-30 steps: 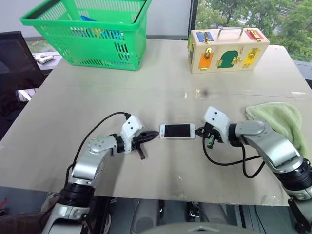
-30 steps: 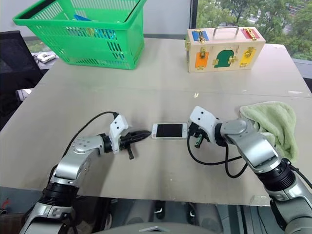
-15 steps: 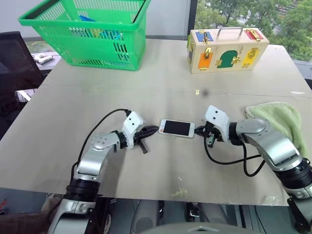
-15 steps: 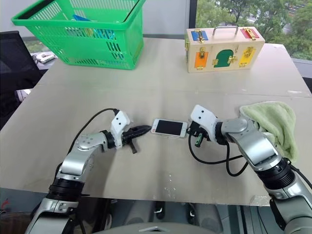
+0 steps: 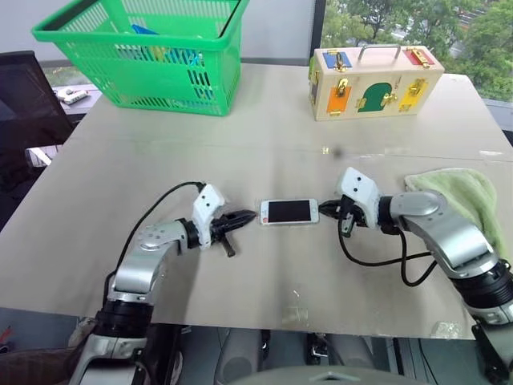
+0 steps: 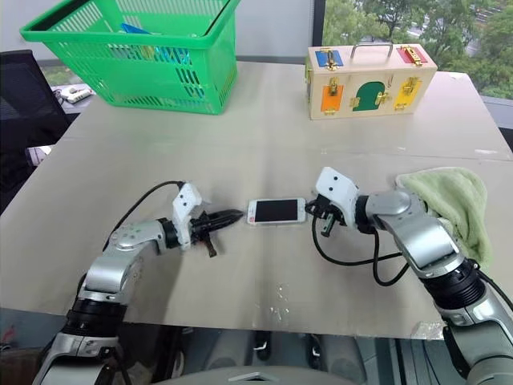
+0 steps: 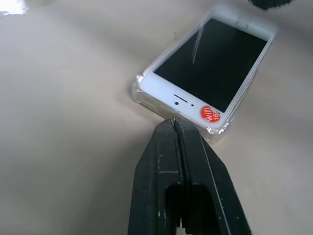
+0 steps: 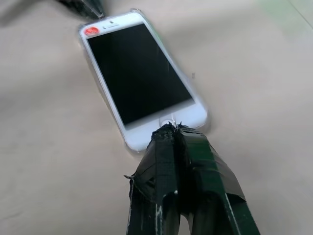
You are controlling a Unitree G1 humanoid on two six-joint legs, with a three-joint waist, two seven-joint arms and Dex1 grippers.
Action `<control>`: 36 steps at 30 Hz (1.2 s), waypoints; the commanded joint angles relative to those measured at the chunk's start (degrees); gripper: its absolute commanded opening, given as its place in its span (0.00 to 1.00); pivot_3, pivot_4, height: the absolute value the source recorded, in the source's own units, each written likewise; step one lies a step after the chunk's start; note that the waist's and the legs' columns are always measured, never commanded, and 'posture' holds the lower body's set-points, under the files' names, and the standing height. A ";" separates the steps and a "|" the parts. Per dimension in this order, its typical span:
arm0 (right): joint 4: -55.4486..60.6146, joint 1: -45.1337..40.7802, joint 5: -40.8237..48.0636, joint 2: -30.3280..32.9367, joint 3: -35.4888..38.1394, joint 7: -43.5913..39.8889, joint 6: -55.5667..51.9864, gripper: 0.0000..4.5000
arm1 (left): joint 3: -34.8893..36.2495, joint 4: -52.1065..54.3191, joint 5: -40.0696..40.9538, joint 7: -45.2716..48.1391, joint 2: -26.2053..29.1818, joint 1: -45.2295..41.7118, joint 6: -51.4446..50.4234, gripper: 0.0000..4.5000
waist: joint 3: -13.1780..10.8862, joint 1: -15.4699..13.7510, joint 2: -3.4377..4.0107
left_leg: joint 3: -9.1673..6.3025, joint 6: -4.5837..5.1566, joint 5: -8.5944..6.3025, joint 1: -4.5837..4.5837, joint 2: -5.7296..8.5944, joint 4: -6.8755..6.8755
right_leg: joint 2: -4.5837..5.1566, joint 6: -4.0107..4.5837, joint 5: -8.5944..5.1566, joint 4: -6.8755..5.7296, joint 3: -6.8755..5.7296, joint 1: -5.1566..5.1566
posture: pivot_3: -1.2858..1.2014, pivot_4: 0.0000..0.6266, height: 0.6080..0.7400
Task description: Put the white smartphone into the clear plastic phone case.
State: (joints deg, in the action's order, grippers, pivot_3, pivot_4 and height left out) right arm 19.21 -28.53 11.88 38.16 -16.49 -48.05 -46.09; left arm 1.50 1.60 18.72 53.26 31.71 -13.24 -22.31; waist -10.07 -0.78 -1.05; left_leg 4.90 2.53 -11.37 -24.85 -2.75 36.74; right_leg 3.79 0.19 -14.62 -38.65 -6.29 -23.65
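Next, my left gripper moves over the sticker corner point(image 5: 265, 220) and pushes the phone in, because the gripper's fingers are off the phone at the case's sticker end point(image 5: 261, 212).
The white smartphone point(image 5: 288, 212) lies flat in the middle of the table, dark screen up, with a red sticker at one end. The rim of the clear plastic phone case point(image 7: 143, 97) shows around the phone's edges. My left gripper point(image 5: 250, 216) is shut, and its tip point(image 7: 173, 125) is at the sticker end of the case. My right gripper point(image 5: 326, 211) is also shut, and its tip point(image 8: 171, 128) hovers just above the phone's home-button end. Neither gripper holds anything.
A green basket point(image 5: 144, 48) with items inside stands at the back left. A wooden lock box point(image 5: 373, 80) is at the back right. A green cloth point(image 5: 465, 200) lies beside my right arm. The table's front edge point(image 5: 264, 325) runs close below both arms.
The phone sat slightly skewed half a second ago and now lies straight between the grippers. My left gripper has shifted a little to the left. Both grippers stay shut.
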 commanded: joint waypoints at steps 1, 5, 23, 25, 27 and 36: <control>1.99 -0.04 1.97 1.52 5.54 -0.06 -0.38 0.01 | 4.53 0.35 5.21 1.39 1.22 -1.45 -2.32 0.00 | 0.00 0.00 0.00 | 0.00 0.00 0.00 0.00 0.00 0.00 | 0.00 0.00 0.00 0.00 0.00 0.00 | 0.52 0.24 1.00; 2.26 0.50 4.56 0.31 8.25 0.45 -1.54 0.01 | 3.37 3.58 10.22 3.60 0.21 -3.20 -7.02 0.00 | 0.00 -0.07 -0.01 | 0.00 0.00 0.00 -0.01 0.01 0.01 | 0.01 0.00 0.00 0.01 0.00 0.02 | 0.52 0.24 1.00; 6.21 2.64 8.26 -1.99 5.16 2.97 -2.81 0.01 | -12.28 -2.62 -2.57 0.24 -0.30 -7.46 -7.11 0.00 | 0.02 0.06 -0.01 | 0.04 0.00 0.00 0.09 0.01 0.07 | -0.10 0.00 0.00 -0.14 0.16 0.03 | 0.52 0.24 1.00; 5.92 2.37 8.14 -1.97 4.42 2.88 -3.03 0.01 | -12.13 -2.63 -2.35 0.43 -0.26 -7.34 -6.89 0.00 | 0.02 0.02 -0.02 | 0.04 0.00 0.00 0.10 0.01 0.07 | -0.09 0.00 0.00 -0.15 0.16 0.03 | 0.52 0.24 1.00; 5.52 1.99 7.87 -1.68 3.56 2.56 -3.25 0.01 | -12.11 -2.69 -2.24 0.40 -0.32 -7.34 -6.77 0.00 | 0.02 0.00 -0.02 | 0.03 0.00 0.00 0.10 0.01 0.07 | -0.09 0.00 0.00 -0.15 0.16 0.04 | 0.52 0.24 1.00; -2.45 -2.70 5.43 -3.82 -1.55 1.33 -2.10 0.01 | -11.97 -2.48 -2.38 -0.35 -0.74 -5.53 -5.53 0.00 | 0.05 0.10 -0.03 | 0.04 0.00 0.00 0.12 0.00 0.10 | -0.10 0.00 0.00 -0.17 0.18 0.05 | 0.52 0.24 1.00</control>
State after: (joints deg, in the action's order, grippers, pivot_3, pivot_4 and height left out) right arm 17.19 -29.90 17.85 34.85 -17.91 -46.34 -49.34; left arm -9.21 0.89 18.15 53.27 30.63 -20.51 -27.01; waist -10.02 -0.68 -1.07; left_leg 4.94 2.53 -11.37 -24.72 -2.75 36.83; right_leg 3.69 0.19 -14.62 -38.83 -6.11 -23.61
